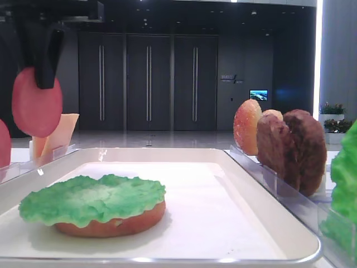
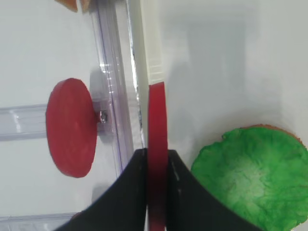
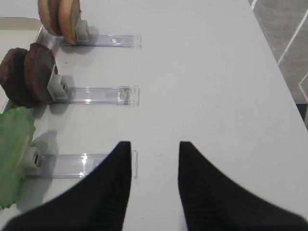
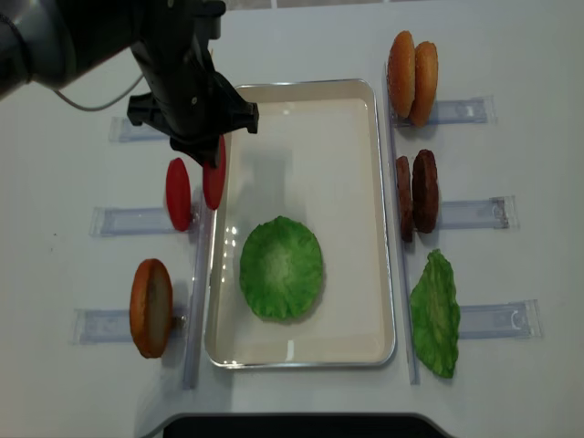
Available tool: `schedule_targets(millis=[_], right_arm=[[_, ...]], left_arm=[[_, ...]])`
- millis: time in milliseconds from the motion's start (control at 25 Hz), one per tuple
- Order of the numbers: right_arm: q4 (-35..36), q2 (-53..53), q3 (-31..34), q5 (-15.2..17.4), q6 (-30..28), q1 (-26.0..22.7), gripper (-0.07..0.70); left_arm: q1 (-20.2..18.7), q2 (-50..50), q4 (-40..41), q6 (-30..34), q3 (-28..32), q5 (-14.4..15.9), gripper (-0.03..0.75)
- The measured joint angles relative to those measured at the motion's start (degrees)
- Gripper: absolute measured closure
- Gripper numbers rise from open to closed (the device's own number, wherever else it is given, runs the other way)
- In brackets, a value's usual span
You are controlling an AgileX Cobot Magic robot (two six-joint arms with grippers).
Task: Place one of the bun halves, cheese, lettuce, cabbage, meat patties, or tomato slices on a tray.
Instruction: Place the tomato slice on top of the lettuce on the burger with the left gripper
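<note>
The tomato slice (image 1: 37, 110) is hanging on edge from the left gripper, so the robot should tilt the slice toward flat before lowering it onto the green lettuce leaf (image 4: 282, 268).
My left gripper (image 2: 156, 152) is shut on a red tomato slice (image 2: 157, 115), held on edge in the air over the left rim of the white tray (image 2: 144, 53). From above, the slice (image 4: 214, 181) hangs below the gripper (image 4: 210, 153). A second tomato slice (image 4: 178, 193) stands in its clear holder just left of it. On the tray (image 4: 301, 109) lies a green lettuce leaf (image 4: 281, 267) on top of a bun half (image 1: 117, 225). My right gripper (image 3: 154, 144) is open over bare table, holding nothing.
Right of the tray stand two bun halves (image 4: 412, 66), two meat patties (image 4: 415, 193) and a lettuce leaf (image 4: 435, 313) in clear holders. On the left, a bun half (image 4: 151, 307) stands in a holder and cheese slices (image 1: 61, 131) stand further back.
</note>
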Motion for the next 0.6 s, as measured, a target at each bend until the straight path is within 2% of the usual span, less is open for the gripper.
schedule_targets(millis=[360,520,600], right_arm=[[0.0,0.0,0.0,0.0,0.0,0.0,0.397],[0.0,0.0,0.0,0.0,0.0,0.0,0.397],[0.0,0.0,0.0,0.0,0.0,0.0,0.397]], left_arm=[[0.0,-6.2,-1.0,1.1,-0.4,6.4,0.662],[0.0,-12.9,-2.5,1.6,5.6,6.1,0.662],[0.0,-17.8,-4.4,1.6,11.0,3.6,0.662]])
